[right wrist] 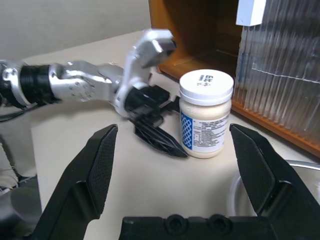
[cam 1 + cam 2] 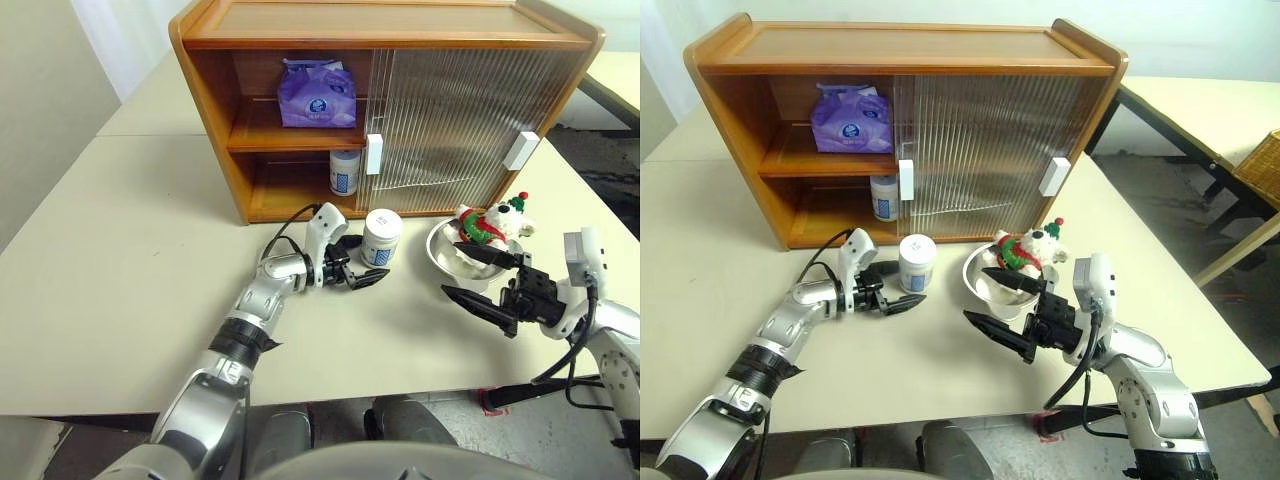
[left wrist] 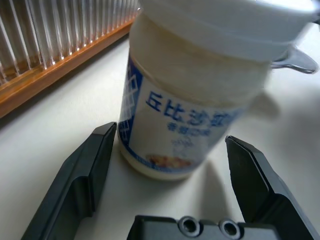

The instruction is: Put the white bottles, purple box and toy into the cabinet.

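I expect the other white bottle (image 2: 381, 238) to fit standing up when I carry it in, because the lower shelf has open space (image 2: 292, 182) beside its upright white bottle.
The cabinet (image 2: 400, 40) stands at the back of the table with its left half open. On its upper shelf lies the purple box (image 2: 317, 93), and one white bottle (image 2: 345, 170) stands on the lower shelf. A second white bottle (image 2: 381, 237) stands upright on the table in front. My left gripper (image 2: 368, 262) is open, one finger on each side of this bottle's base (image 3: 170, 155), with a gap on both sides. The toy (image 2: 490, 225) sits in a steel bowl (image 2: 975, 280) to the right. My right gripper (image 2: 455, 270) is open and empty, just in front of the bowl.
The ribbed sliding doors (image 2: 450, 120) with white handles (image 2: 373, 153) cover the cabinet's right half. The table's front edge runs close below both arms. A second table (image 2: 1200, 110) and a wicker basket (image 2: 1260, 165) stand off to the right.
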Controlling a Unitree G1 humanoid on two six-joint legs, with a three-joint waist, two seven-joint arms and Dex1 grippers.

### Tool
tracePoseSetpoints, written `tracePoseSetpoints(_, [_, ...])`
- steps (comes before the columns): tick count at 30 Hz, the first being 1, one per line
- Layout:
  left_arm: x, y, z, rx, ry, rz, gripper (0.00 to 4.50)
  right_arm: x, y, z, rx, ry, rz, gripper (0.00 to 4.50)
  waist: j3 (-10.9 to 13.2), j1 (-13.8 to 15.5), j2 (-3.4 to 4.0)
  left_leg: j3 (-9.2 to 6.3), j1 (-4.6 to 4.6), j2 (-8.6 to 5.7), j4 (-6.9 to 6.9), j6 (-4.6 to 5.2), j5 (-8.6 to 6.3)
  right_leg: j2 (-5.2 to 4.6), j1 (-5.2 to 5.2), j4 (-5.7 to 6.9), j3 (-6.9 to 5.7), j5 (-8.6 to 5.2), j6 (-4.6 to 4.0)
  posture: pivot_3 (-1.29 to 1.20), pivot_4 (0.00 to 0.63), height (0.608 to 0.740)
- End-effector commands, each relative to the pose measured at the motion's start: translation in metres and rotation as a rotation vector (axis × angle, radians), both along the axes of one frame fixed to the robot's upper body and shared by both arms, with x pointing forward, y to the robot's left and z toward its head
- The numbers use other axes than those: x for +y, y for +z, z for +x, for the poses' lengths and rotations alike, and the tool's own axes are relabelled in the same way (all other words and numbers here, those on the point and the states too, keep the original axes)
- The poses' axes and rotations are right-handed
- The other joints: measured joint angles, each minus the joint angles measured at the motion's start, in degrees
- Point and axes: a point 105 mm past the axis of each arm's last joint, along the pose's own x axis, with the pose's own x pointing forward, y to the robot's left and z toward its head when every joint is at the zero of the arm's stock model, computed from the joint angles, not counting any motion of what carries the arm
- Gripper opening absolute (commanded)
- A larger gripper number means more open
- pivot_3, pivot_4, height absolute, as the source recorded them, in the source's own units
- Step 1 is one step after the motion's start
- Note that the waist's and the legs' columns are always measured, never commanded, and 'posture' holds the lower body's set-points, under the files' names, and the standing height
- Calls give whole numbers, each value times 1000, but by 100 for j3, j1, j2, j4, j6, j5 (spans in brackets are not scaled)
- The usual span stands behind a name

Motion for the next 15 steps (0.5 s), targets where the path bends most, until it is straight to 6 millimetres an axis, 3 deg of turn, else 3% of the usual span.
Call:
tracePoseSetpoints(1, [-2, -11, 0, 43, 31, -6, 3868, -2, 3, -1, 0, -2, -6, 4500, -3, -1, 5, 0, 0, -2, 0, 0, 0, -1, 0, -1, 0, -1, -1, -232, 44, 740])
tracePoseSetpoints(4, [-3, -14, -3, 56, 16, -9, 3149, -2, 3, -2, 4, -3, -8, 4500, -5, -1, 9, 0, 1, -8, 3, 3, 2, -5, 4, -1, 1, -16, -23, -230, 46, 740])
tracePoseSetpoints(9, [2, -10, -3, 40, 43, -33, 3149, -1, 2, -3, 8, 2, -8, 4500, -5, -15, 11, 7, 2, -28, 4, 3, 2, -4, 5, -1, 2, -22, -32, -224, 48, 740])
tracePoseSetpoints(15, [25, 17, 6, -86, 203, -98, 3149, 3, 4, -1, 5, 15, -1, 4500, 3, -97, 15, 12, -2, -34, -3, 2, 1, -2, -3, -1, 3, -24, -30, -224, 46, 740])
